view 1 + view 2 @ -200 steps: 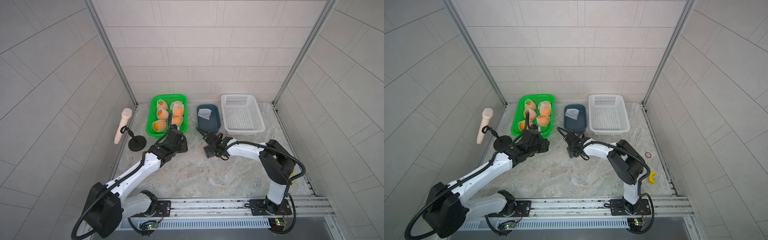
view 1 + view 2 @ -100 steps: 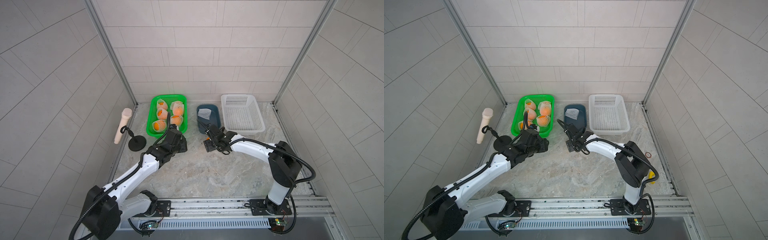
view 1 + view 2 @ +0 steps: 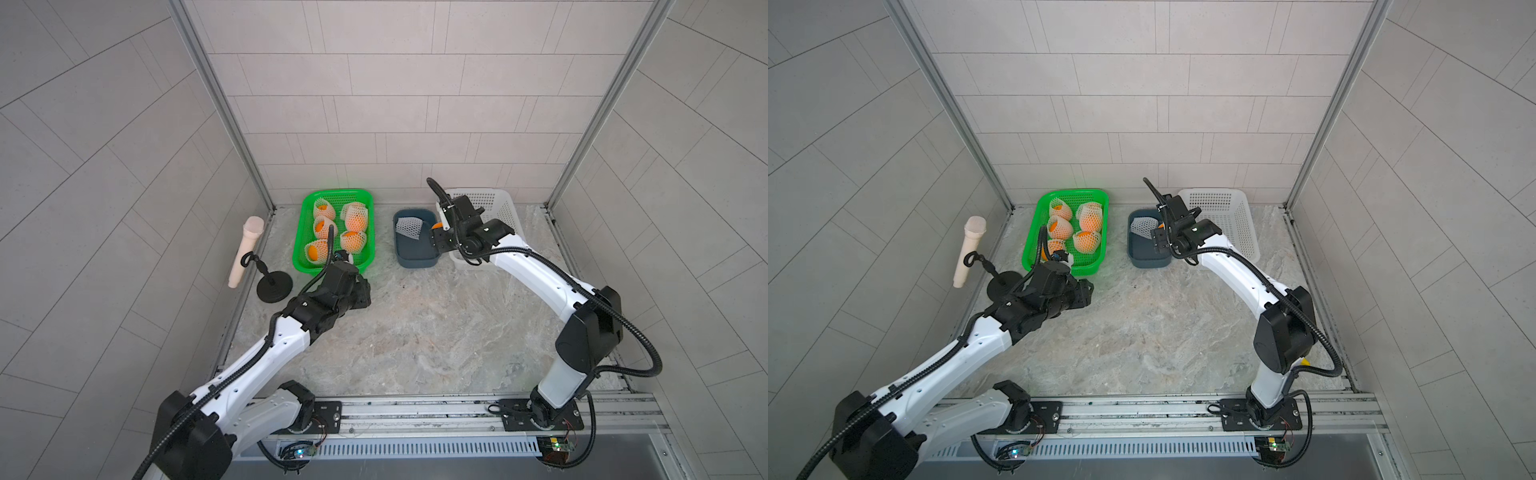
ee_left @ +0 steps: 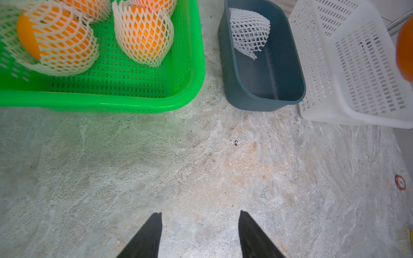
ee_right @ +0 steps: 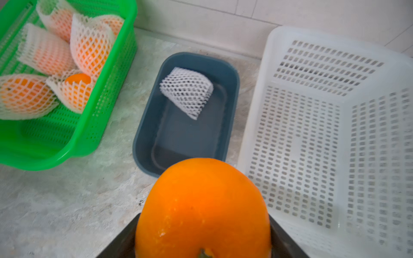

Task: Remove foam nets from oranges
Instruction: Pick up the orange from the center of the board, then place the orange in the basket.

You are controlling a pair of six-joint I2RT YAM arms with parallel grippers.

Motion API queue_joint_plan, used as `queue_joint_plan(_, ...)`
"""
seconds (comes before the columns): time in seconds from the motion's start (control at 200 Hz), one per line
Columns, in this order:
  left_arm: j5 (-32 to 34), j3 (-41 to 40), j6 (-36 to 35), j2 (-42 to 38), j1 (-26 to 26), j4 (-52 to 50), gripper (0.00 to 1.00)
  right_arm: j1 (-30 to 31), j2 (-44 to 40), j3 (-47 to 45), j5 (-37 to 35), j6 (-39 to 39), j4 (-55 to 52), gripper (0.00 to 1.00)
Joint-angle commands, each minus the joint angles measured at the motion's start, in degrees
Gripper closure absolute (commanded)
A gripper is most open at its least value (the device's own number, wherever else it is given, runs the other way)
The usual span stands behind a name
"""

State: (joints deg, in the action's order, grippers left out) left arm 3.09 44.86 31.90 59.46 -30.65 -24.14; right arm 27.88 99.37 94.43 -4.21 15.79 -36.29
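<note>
I keep carrying the orange in my right gripper [image 5: 203, 202], which is free of any foam net, until it is low in the white basket's far corner [image 5: 277, 92].
Several oranges [image 3: 353, 241] wrapped in white foam nets [image 4: 143, 33] lie in the green basket [image 3: 300, 245]. One loose foam net [image 3: 409, 227] [image 5: 186, 91] rests in the blue tub [image 3: 415, 255]. My right gripper [image 5: 202, 223] is shut on a bare orange [image 5: 202, 207] [image 3: 1160, 226]. It holds the fruit raised over the near ends of the tub and the white basket [image 3: 503, 208]. My left gripper [image 4: 200, 215] stands open over bare table, just in front of the green basket, with nothing between its fingers [image 4: 147, 236].
A beige microphone-shaped piece [image 3: 245, 253] on a black round stand [image 3: 274, 286] sits by the left wall. The white perforated basket [image 5: 324, 134] holds nothing. A small red-ringed disc [image 4: 401, 182] lies on the table near the right wall.
My right gripper has risen from the middle of the table and carried the bare orange back toward the tub and the white basket. The left arm has hardly moved.
</note>
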Motion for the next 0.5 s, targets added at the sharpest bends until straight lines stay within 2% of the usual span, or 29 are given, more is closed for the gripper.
queue_joint_plan(0.0,0.32,-0.56,0.0,-1.66,0.11,-1.93,0.41,-2.25,3.35,4.17,-0.7,-2.55,-3.42,0.33)
queue_joint_plan(0.495,0.07,-1.68,0.95,-7.15,-0.2,-5.93,0.4,-11.71,28.06,36.2,-1.17,-4.98,-13.9,0.33)
